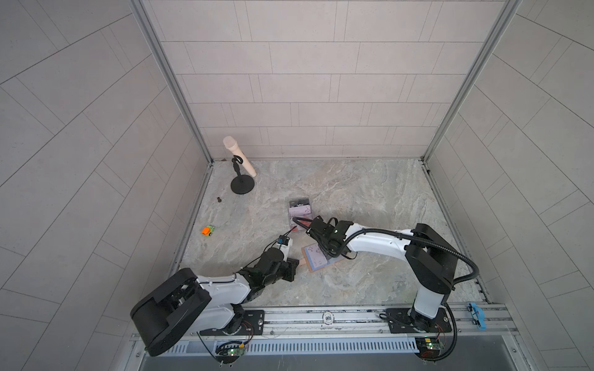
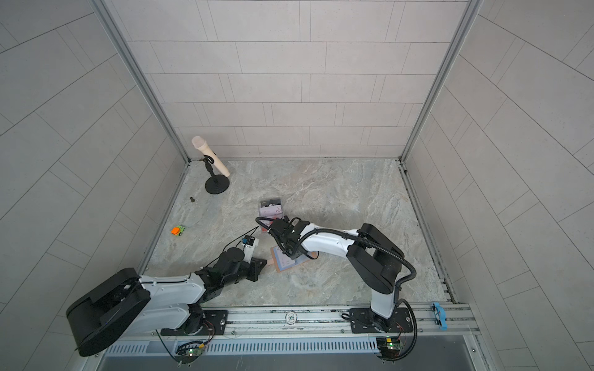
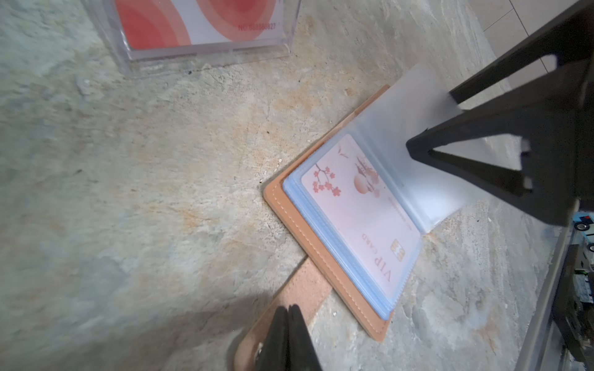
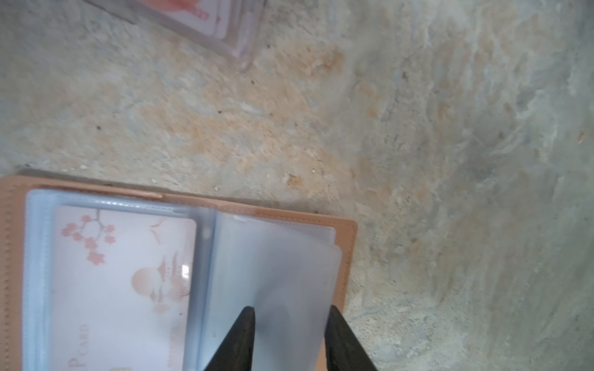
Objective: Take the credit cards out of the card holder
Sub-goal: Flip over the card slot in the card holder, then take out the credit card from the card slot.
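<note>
My left gripper is out at the strap (image 3: 301, 289), so it should move in and pin the holder's edge (image 3: 326, 264) while my right gripper frees the VIP card.
The tan card holder (image 1: 316, 260) (image 2: 284, 263) lies open on the stone table between both arms. A pink VIP credit card (image 3: 360, 218) (image 4: 122, 282) sits inside a clear sleeve on one side. My left gripper (image 3: 289, 308) (image 1: 298, 264) is shut, its tips down on the holder's tan strap (image 3: 308, 289). My right gripper (image 4: 291, 310) is open, its fingertips (image 3: 414, 151) resting on the empty translucent sleeves (image 4: 283, 257) of the other side. Nothing is clamped between its fingers.
A clear acrylic box (image 1: 300, 213) (image 3: 205, 54) holding a red card (image 3: 199, 25) lies just beyond the holder. Farther left are an orange and green toy car (image 1: 209, 230), a small dark bolt (image 1: 220, 199) and a microphone on a black stand (image 1: 242, 185). A blue toy car (image 1: 477, 316) sits on the front rail.
</note>
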Available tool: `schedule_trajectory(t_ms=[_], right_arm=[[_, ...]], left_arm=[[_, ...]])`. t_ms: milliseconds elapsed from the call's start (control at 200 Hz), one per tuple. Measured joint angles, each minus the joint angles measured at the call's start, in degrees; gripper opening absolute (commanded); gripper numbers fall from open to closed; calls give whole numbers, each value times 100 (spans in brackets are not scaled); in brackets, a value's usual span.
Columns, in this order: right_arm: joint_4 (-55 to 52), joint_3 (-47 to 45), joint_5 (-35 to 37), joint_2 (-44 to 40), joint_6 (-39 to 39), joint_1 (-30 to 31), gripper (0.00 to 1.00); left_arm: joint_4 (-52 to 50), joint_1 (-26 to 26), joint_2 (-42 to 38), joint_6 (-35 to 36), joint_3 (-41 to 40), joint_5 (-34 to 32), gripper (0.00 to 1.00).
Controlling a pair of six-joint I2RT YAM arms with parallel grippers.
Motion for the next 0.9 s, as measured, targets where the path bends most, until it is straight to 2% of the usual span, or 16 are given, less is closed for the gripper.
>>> schedule_trajectory(t_ms=[355,506,591,746,901], right_arm=[[-146,-592,-57,-743,-31,-614,39],[149,-909,-1325,-1388,-205,-752,42],[380,-852,-2052,-1486,-243,-756,43],[848,-756,-3040,-1154,-227,-761,43],[1209,-723,-3674,-577,-63,-774,43]], left_arm=[[-22,0,-24,17,2,4,8],[-339,0,-313,179,7,61,8],[-634,0,-542,393,105,149,8],[-929,0,-658,883,586,433,7],[-791,0,-291,1213,970,706,4]])
